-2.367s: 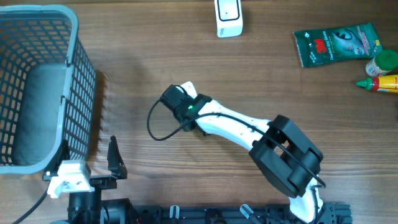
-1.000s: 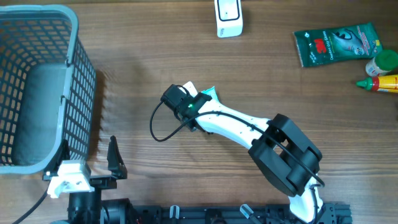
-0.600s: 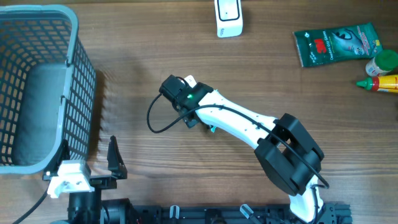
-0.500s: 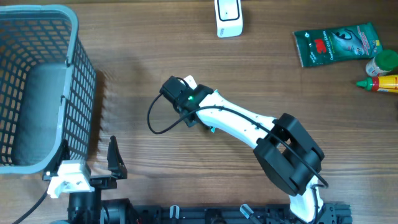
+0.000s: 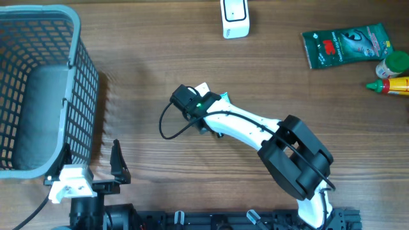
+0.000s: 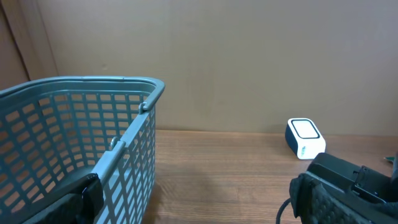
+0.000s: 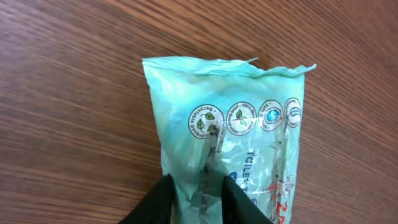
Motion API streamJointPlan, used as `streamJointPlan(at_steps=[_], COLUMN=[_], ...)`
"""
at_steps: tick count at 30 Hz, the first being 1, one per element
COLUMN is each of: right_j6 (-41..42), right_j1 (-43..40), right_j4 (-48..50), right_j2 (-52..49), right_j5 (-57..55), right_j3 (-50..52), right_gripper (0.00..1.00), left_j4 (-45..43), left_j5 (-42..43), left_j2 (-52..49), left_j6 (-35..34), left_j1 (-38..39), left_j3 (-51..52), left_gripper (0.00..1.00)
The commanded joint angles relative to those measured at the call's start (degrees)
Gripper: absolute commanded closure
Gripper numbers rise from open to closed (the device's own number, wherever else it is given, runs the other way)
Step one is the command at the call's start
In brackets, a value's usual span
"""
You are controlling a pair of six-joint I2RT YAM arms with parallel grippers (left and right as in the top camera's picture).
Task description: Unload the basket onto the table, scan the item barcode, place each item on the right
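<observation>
The packet's upper side [image 7: 244,134] has round symbols on it where I need a barcode. I should pick the packet up with my right gripper and flip it over before scanning.
The item is a pale green plastic packet [image 7: 230,124] with printed round symbols, lying flat on the wooden table. No barcode shows on the face that is up. My right gripper [image 7: 200,200] is shut on the packet's near end, and the film bunches up between its black fingertips [image 7: 163,198]. From overhead the right gripper [image 5: 206,97] hides nearly all of the packet; only a teal edge [image 5: 223,97] shows. The white scanner [image 5: 234,18] stands at the table's far edge, also seen from the left wrist [image 6: 305,138]. My left gripper [image 5: 115,163] is open near the front left, holding nothing.
A grey-blue plastic basket [image 5: 38,89] fills the left side, close beside the left gripper. At the far right lie a dark green 3M pouch [image 5: 345,43], a green-capped jar [image 5: 393,64] and a yellow bottle [image 5: 391,85]. A black cable [image 5: 167,128] loops off the right wrist.
The right gripper closed on the packet's end while its wrist shifted slightly right. The packet's teal edge shows again from overhead. The left arm has not moved.
</observation>
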State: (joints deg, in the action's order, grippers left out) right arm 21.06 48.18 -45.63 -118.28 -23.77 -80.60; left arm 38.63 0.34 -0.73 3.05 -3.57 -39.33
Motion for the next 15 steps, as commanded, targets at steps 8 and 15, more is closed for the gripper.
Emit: streamJointPlan(at_steps=[8, 15], right_j6=[1.6, 3.2], right_j1=[-2.1, -2.8], right_j4=[-2.3, -2.6], right_j2=[-2.4, -2.4], right_j5=[2.6, 4.7], right_j3=[0.3, 2.4], right_gripper=[0.44, 0.82], left_j4=[-0.2, -0.2], left_j5=[-0.2, -0.2], left_j2=[0.5, 0.5], left_j6=[-0.5, -0.5], left_j1=[-0.5, -0.5], left_j3=[0.1, 0.1], left_gripper=[0.0, 0.0])
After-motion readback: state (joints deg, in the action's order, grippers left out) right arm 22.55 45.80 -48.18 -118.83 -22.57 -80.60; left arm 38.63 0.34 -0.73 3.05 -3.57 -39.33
